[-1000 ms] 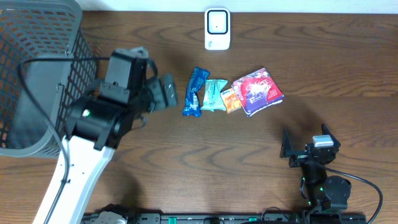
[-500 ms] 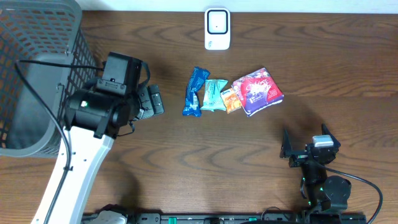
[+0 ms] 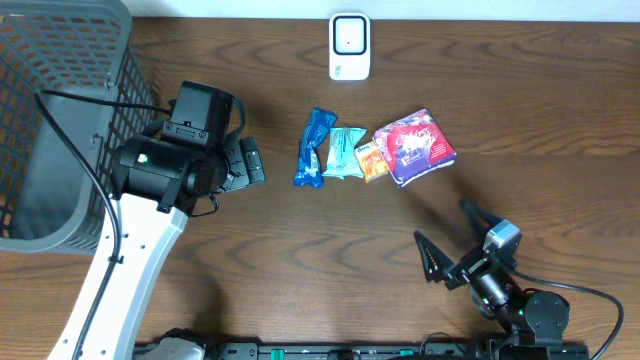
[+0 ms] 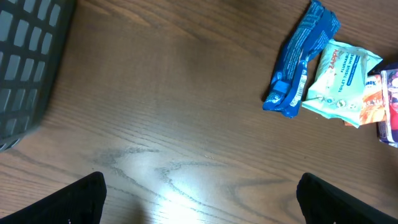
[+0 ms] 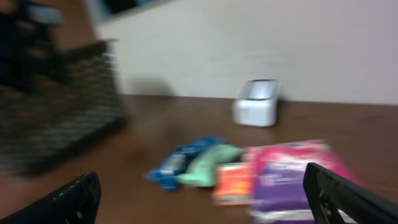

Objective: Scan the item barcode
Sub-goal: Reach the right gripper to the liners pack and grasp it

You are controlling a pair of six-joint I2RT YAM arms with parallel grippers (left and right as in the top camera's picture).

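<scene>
My right gripper should take the pouch's edge (image 3: 445, 148) and turn the pouch over before scanning, because the pink-purple pouch (image 3: 412, 147) lies front up with its barcode side down.
Several packets lie in a row mid-table: a blue one (image 3: 314, 147) (image 4: 301, 59), a teal tissue pack (image 3: 345, 152) (image 4: 339, 78), a small orange one (image 3: 371, 160) and a pink-purple pouch (image 3: 414, 146). Behind them stands the white scanner (image 3: 349, 46) (image 5: 256, 102). My left gripper (image 3: 245, 165) (image 4: 202, 205) hangs open left of the blue packet, over bare wood. My right gripper (image 3: 450, 240) (image 5: 205, 205) is open near the front right, facing the packets. The right wrist view is blurred; the pouch (image 5: 292, 174) lies nearest in it.
A dark mesh basket (image 3: 60, 120) (image 4: 25, 62) fills the far left corner beside my left arm. Bare brown tabletop (image 3: 330, 250) lies between the packets and the front edge.
My left gripper has drawn back to the left, away from the blue packet. My right arm has swung and tilted, its fingers now pointing up-left toward the packets.
</scene>
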